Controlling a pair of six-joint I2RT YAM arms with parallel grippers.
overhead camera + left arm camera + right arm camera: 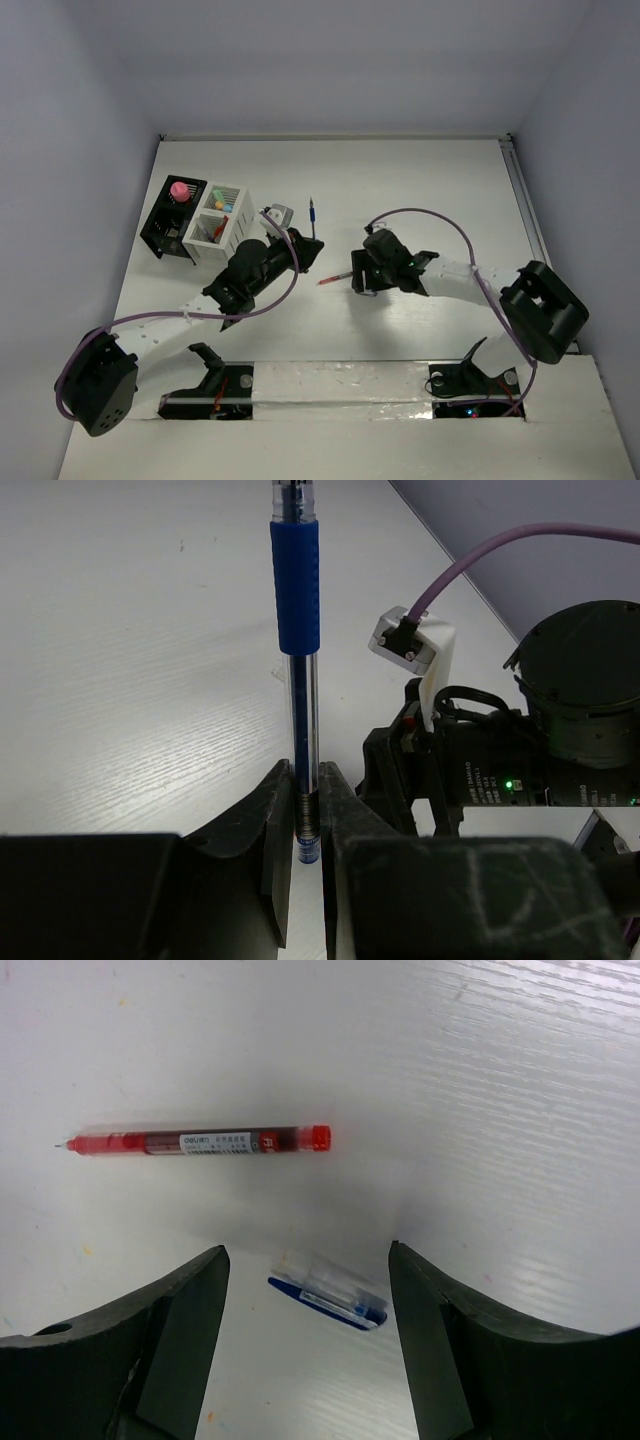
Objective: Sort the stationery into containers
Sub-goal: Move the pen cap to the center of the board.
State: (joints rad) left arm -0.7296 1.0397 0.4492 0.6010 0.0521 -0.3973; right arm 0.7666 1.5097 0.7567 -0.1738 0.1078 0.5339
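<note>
The clear pen cap [329,1289] is lying lengthwise from finger to finger. My right gripper should move back and then push the cap [322,1301] round with one finger to line it up before the gripper closes.
My left gripper [303,246] is shut on the rear end of a blue pen [312,213], which points away from the arm over the table. In the left wrist view the pen [296,590] sits clamped between the fingers [272,825]. My right gripper [360,277] is open and empty, low over the table. In the right wrist view a clear pen cap with a blue clip [330,1298] lies between the open fingers [190,1300], and a red pen [190,1142] lies just beyond. The red pen [335,280] lies left of the right gripper.
The black slotted box [165,228] holds a pink-topped piece [180,189]. The adjoining white two-compartment box [236,226] holds green and orange bits [220,205] and a red item [214,230]. The right arm's wrist [560,710] is close to the left gripper.
</note>
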